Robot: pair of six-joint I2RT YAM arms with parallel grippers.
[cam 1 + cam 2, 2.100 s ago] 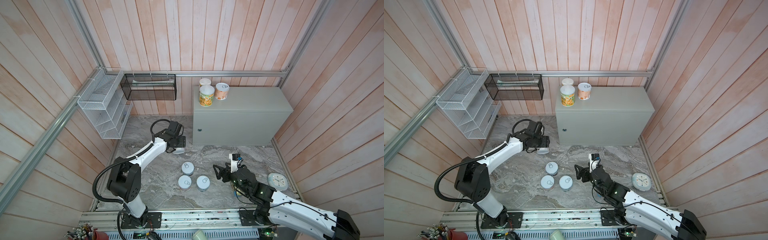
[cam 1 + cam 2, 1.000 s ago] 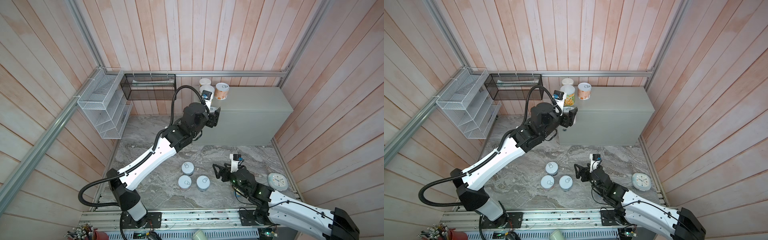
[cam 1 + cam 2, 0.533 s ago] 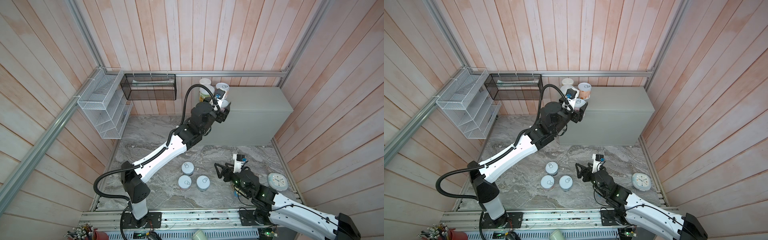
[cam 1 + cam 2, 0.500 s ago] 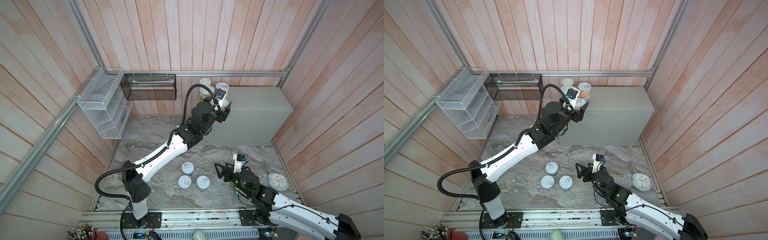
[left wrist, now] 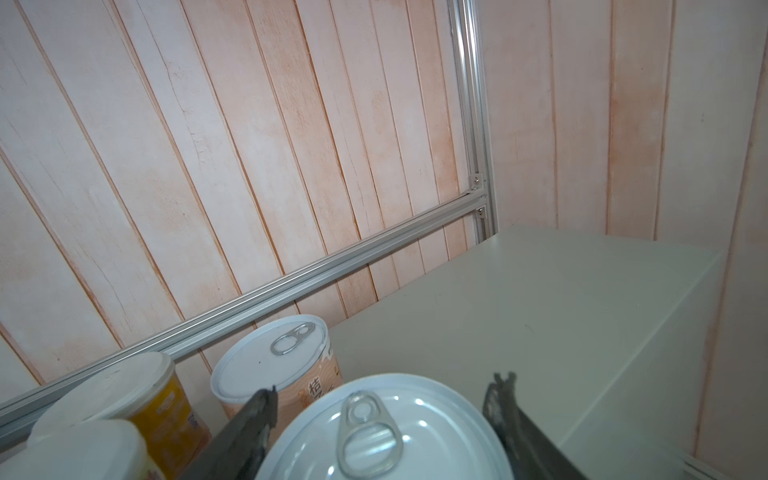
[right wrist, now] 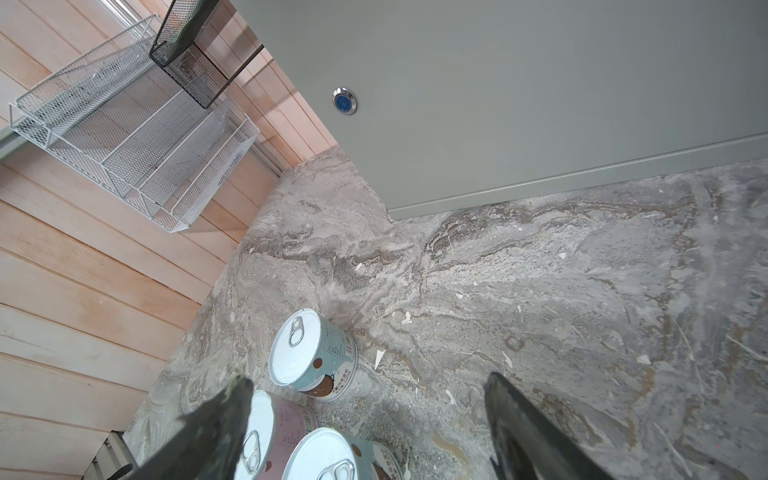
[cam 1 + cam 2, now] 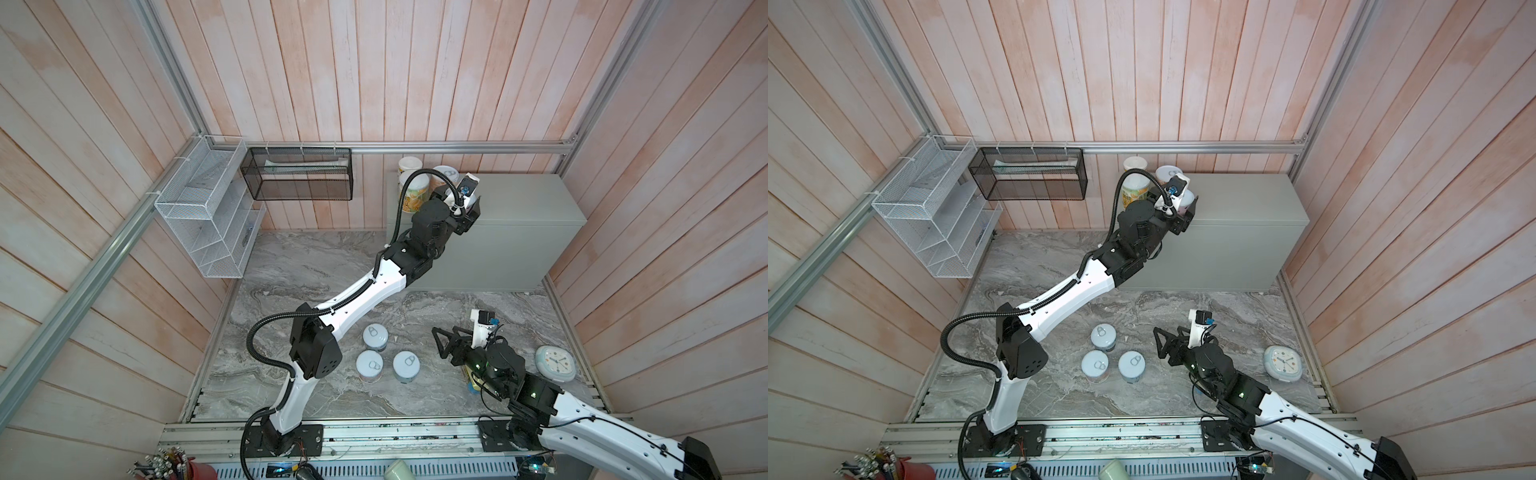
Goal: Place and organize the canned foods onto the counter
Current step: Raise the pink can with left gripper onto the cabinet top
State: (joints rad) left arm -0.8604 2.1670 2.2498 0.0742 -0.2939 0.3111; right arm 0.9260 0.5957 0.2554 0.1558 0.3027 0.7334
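Note:
My left gripper is holding the short pull-tab can upright over the open cabinet top next to the peach pull-tab can. It should keep going down until the short can's base rests, then let go.
My left gripper is shut on a short pull-tab can and holds it over the left part of the counter; both top views show this gripper there. Beside it on the counter stand a peach pull-tab can and two white-lidded yellow-green cans. Three pull-tab cans sit on the marble floor. My right gripper hangs open just right of them, nothing between its fingers.
A round white clock lies on the floor at the right wall. A white wire rack and a black mesh basket hang on the left and back walls. The counter's front shows a round lock.
My left arm has moved the already raised can rightward over the counter's left part, next to the peach can. The right gripper has shifted slightly and its jaws have narrowed a little.

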